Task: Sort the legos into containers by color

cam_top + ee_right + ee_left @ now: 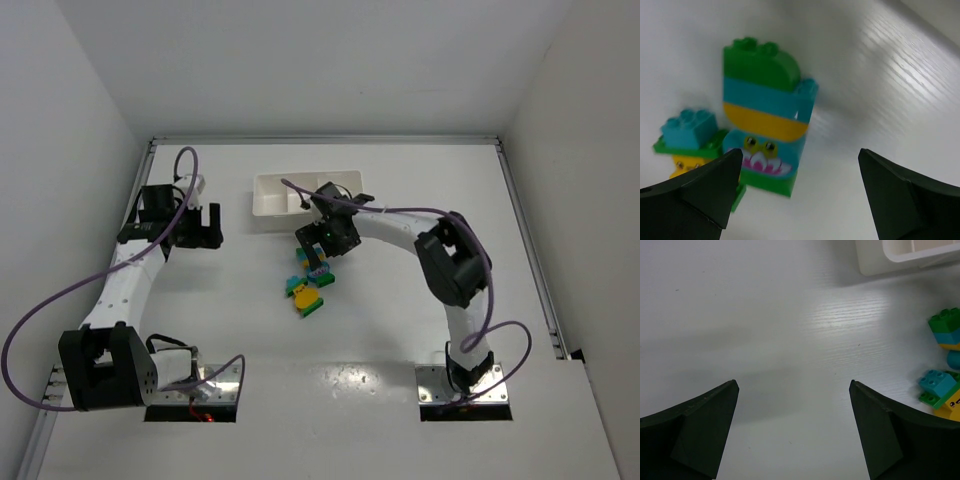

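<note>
One stack joins green, cyan and yellow bricks together, so the robot's right gripper should take hold of its face brick and raise the stack for the left gripper to split.
The legos lie as joined stacks on the table in front of the white tray. In the right wrist view a stack of green, cyan and yellow bricks with a small smiling face above a pink and white flower lies ahead of my open right gripper, near its left finger. A smaller cyan, green and yellow stack lies to its left. In the top view my right gripper hovers over the legos. My left gripper is open and empty, left of the tray, over bare table.
The left wrist view shows the tray corner at top right and two lego stacks at the right edge. White walls enclose the table on the left, back and right. The right arm's cable loops over the tray's near side.
</note>
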Available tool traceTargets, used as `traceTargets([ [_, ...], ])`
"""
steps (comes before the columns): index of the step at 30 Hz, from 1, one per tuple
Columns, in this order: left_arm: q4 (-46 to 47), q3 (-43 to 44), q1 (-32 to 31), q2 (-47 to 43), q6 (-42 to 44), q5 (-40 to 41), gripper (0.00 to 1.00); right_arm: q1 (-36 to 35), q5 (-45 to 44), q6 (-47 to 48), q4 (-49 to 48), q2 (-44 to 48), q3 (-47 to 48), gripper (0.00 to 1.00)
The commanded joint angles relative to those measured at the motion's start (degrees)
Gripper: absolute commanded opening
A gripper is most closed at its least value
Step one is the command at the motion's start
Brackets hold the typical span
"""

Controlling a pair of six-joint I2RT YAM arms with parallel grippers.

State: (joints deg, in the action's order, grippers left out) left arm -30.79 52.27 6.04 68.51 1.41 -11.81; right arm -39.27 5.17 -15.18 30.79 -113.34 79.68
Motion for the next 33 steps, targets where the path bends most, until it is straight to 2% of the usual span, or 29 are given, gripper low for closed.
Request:
traceTargets([
  [1, 1.4, 0.0, 0.1, -1.9, -1.1, 0.8, 0.99, 0.6, -1.9, -5.6, 6.6, -5.0, 5.8, 0.99],
  [4, 1.4, -1.1, 0.1, -2.9, -1.1, 1.5, 0.99, 0.6, 0.4, -5.6, 1.9, -4.1, 5.0, 0.99],
  [10, 1.4, -2.7, 0.1, -3.5, -0.5, 2.7, 0.99, 0.0, 2.2, -6.1, 3.2, -6.1, 6.0, 0.99],
  [17, 0.9, -3.8, 0.1, -3.5, 0.6, 2.7, 0.99, -0.6, 3.4, -5.5, 1.5, -1.1, 4.9, 0.99],
  [25, 0.9, -3.8, 0.1, -3.5, 1.1, 2.7, 0.99, -2.3, 3.4, -6.8, 1.5, -1.7, 5.6, 0.99],
  [33, 1.4, -1.3, 0.1, -3.5, 0.5, 3.2, 0.99, -4.1, -2.9, -7.8, 2.1, -6.6, 5.6, 0.99],
])
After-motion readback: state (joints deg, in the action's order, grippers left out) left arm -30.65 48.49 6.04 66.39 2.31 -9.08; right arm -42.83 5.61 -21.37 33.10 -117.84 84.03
